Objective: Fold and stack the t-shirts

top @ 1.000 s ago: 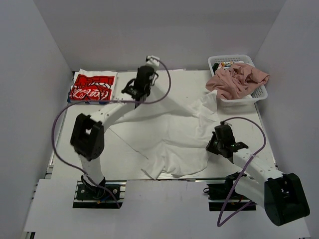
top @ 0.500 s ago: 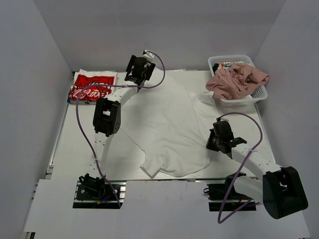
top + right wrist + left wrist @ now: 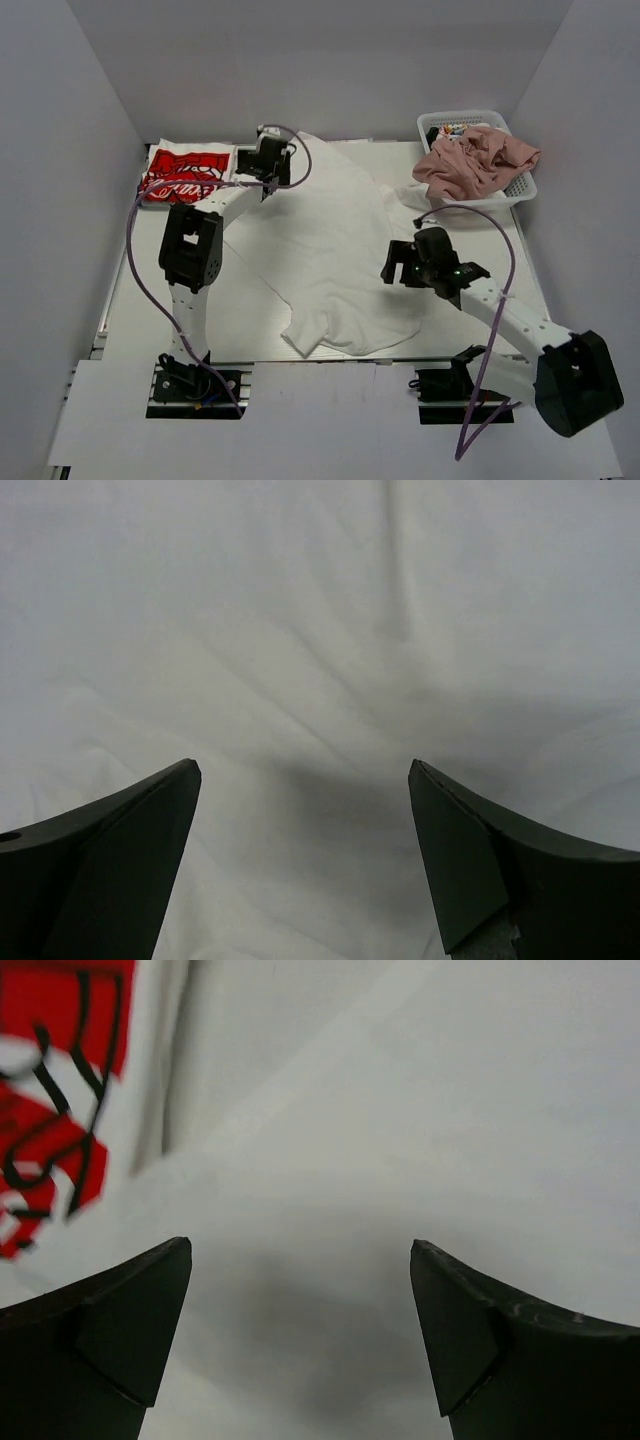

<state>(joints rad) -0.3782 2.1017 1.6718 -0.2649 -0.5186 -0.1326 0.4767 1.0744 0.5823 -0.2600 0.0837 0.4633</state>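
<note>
My left gripper should pull the t-shirt's far corner [image 3: 312, 143] back and lay the t-shirt out square before folding, because the white t-shirt is lying crooked with its side edge [image 3: 259, 280] at a slant.
A large plain white t-shirt [image 3: 335, 250] lies spread over the middle of the table. My left gripper [image 3: 252, 166] hovers at the back left beside its far corner, open and empty. In the left wrist view its fingers [image 3: 120, 1320] stand wide over white cloth [image 3: 400, 1140], with the red-print t-shirt [image 3: 50, 1090] at the upper left. That shirt [image 3: 186, 172] lies folded at the back left. My right gripper [image 3: 393, 268] is open over the white shirt's right side, and only white cloth [image 3: 300, 630] shows between its fingers [image 3: 470, 860]. A dusty-pink t-shirt [image 3: 475, 160] is heaped in the basket.
The white lattice basket [image 3: 522, 190] stands at the back right corner. White walls close in the table on the left, back and right. Purple cables loop off both arms above the table.
Both grippers have opened and let go of the white shirt, which now lies flatter. The left gripper moved left toward the red-print shirt. The right gripper moved left over the shirt.
</note>
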